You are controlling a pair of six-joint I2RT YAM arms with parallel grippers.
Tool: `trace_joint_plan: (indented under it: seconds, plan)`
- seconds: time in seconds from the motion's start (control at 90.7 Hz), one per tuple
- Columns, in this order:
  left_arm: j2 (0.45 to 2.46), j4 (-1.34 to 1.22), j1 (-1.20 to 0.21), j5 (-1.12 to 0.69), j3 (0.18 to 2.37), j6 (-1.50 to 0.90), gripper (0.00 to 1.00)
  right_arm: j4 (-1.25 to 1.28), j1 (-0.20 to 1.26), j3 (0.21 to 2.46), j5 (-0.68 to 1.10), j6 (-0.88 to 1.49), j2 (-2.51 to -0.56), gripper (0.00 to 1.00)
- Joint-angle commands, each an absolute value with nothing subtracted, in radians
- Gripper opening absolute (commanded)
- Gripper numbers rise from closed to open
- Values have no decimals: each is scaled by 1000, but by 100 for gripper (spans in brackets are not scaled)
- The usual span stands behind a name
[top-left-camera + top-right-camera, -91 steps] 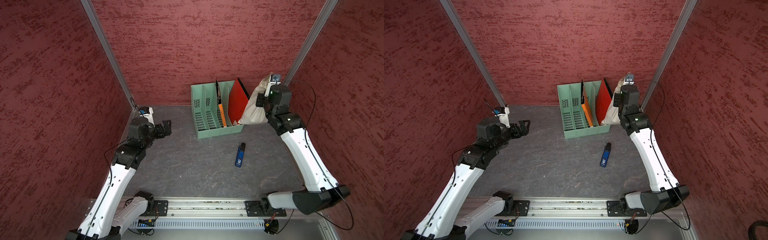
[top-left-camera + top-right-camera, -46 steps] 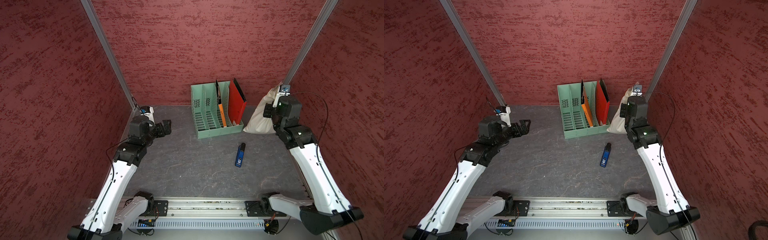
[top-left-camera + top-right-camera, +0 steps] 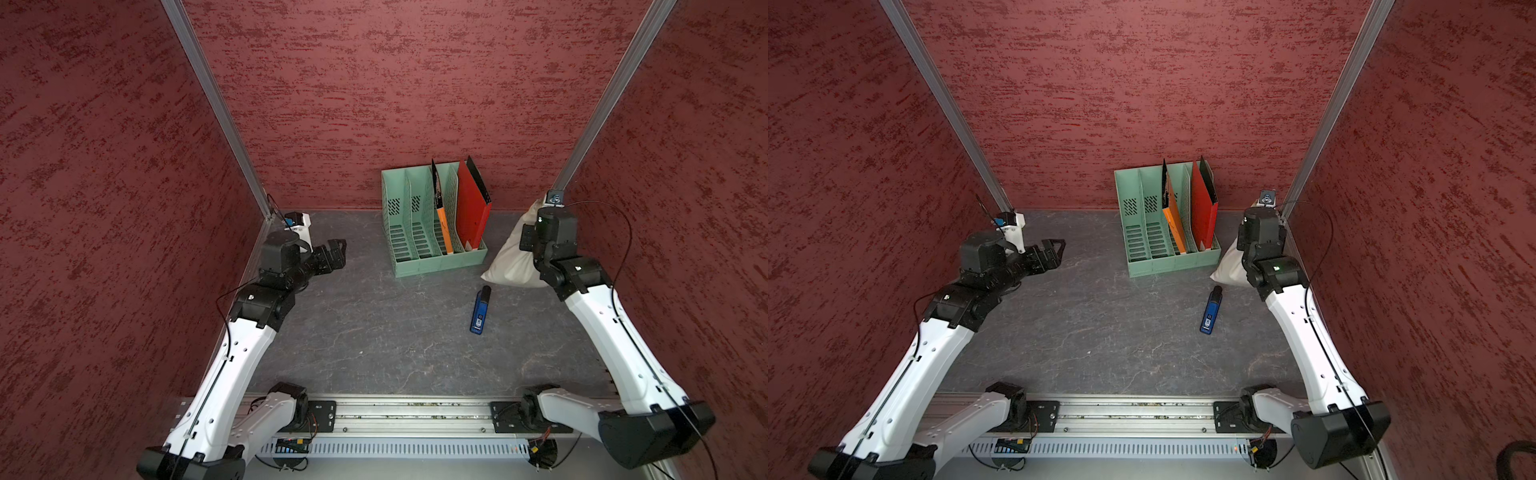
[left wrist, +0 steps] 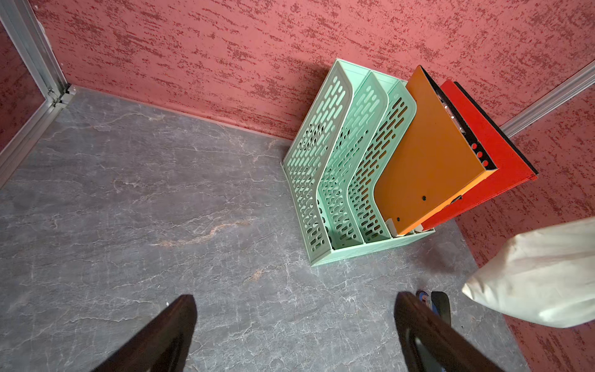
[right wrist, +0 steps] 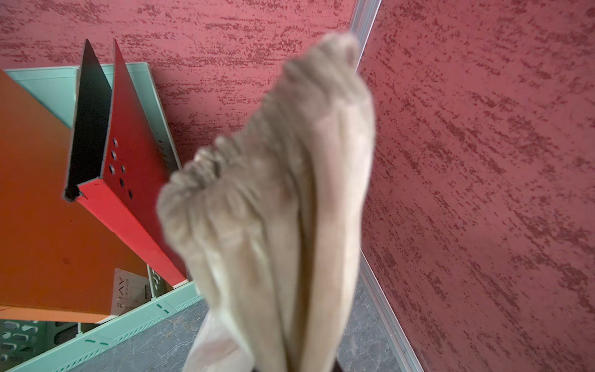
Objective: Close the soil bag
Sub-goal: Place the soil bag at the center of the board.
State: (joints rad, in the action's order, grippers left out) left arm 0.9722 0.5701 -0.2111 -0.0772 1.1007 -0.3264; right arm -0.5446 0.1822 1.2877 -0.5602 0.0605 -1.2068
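Note:
I should keep lowering the soil bag until its bottom settles next to the green file rack, as the soil bag's opening (image 5: 207, 170) is gathered beyond my right gripper's fingers.
The soil bag (image 3: 510, 261), a cream cloth sack, hangs at the back right beside the green file rack, and its lower corner is above the table. My right gripper (image 5: 299, 367) is shut on the bag's upper cloth; the right wrist view shows the gathered, wrinkled mouth (image 5: 257, 180) bunched beyond the jaws. In both top views the right wrist hides the grip and the fingertips. The bag (image 3: 1227, 266) also shows at the edge of the left wrist view (image 4: 541, 273). My left gripper (image 3: 336, 254) hovers open and empty over the far left of the table, its fingers (image 4: 180, 319) wide apart.
A green file rack (image 3: 417, 259) holds an orange folder (image 3: 444, 230) and a red folder (image 3: 471, 212) at the back centre. A blue handheld device (image 3: 480, 311) lies on the table in front of the bag. Red walls close in on three sides.
My right arm has moved lower and toward the front, carrying the bag with it. The left arm has barely moved.

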Motion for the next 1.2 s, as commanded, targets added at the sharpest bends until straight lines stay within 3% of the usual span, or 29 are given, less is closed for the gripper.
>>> trace_joint_plan:
  seconds: [0.0,1.19]
  plan:
    - [941,568,-208,-87,1087,-331,100,-382,161,1282,-641,96,-1215,0]
    - [862,648,-172,-100,1081,-278,100,-247,130,1032,-561,410,-1380,0]
